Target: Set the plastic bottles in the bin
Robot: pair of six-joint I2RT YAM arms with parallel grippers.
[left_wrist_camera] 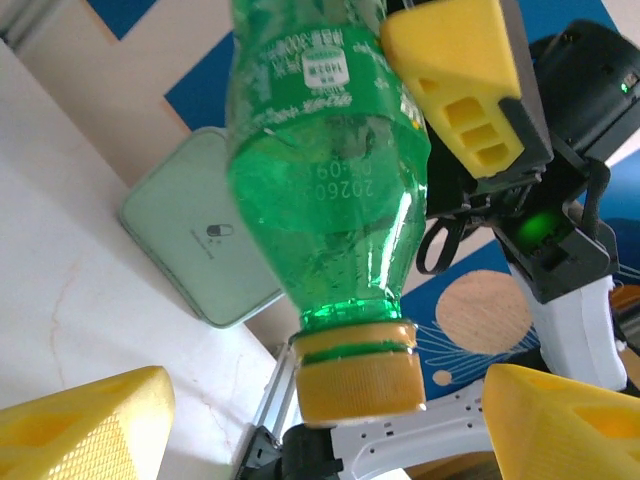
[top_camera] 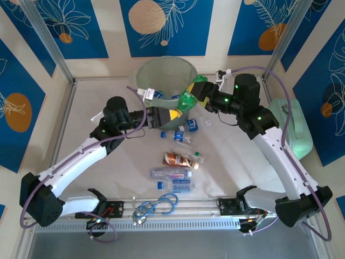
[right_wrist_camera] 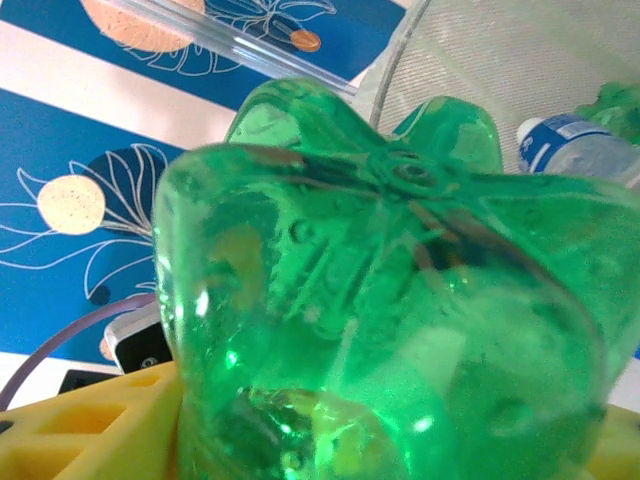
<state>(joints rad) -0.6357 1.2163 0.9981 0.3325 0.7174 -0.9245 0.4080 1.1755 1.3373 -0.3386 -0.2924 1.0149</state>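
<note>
The green bottle's body [top_camera: 187, 102] is in my right gripper at the bin's rim, so next my left gripper takes the yellow cap [left_wrist_camera: 360, 382] and carries the bottle over the bin.
A green bottle [top_camera: 190, 99] with a yellow cap [left_wrist_camera: 360, 370] hangs neck-down over the near rim of the bin [top_camera: 164, 69]. My right gripper [top_camera: 204, 93] is shut on its body. In the right wrist view the bottle's base [right_wrist_camera: 400, 290] looms close, with the bin's wall [right_wrist_camera: 500, 60] behind it. My left gripper [top_camera: 170, 116] sits just under the bottle, open. Its fingers [left_wrist_camera: 80, 425] stand wide on either side of the cap without touching it. Several more bottles lie on the table: a brown-orange one [top_camera: 180, 159] and clear ones [top_camera: 171, 174]. Bottles with blue labels [top_camera: 159, 96] lie inside the bin.
A mint-green case [top_camera: 294, 129] stands at the table's right edge, behind the right arm. A coiled blue cable [top_camera: 159, 205] lies on the front rail between the arm bases. The blue caps [top_camera: 160, 185] are on the clear bottles.
</note>
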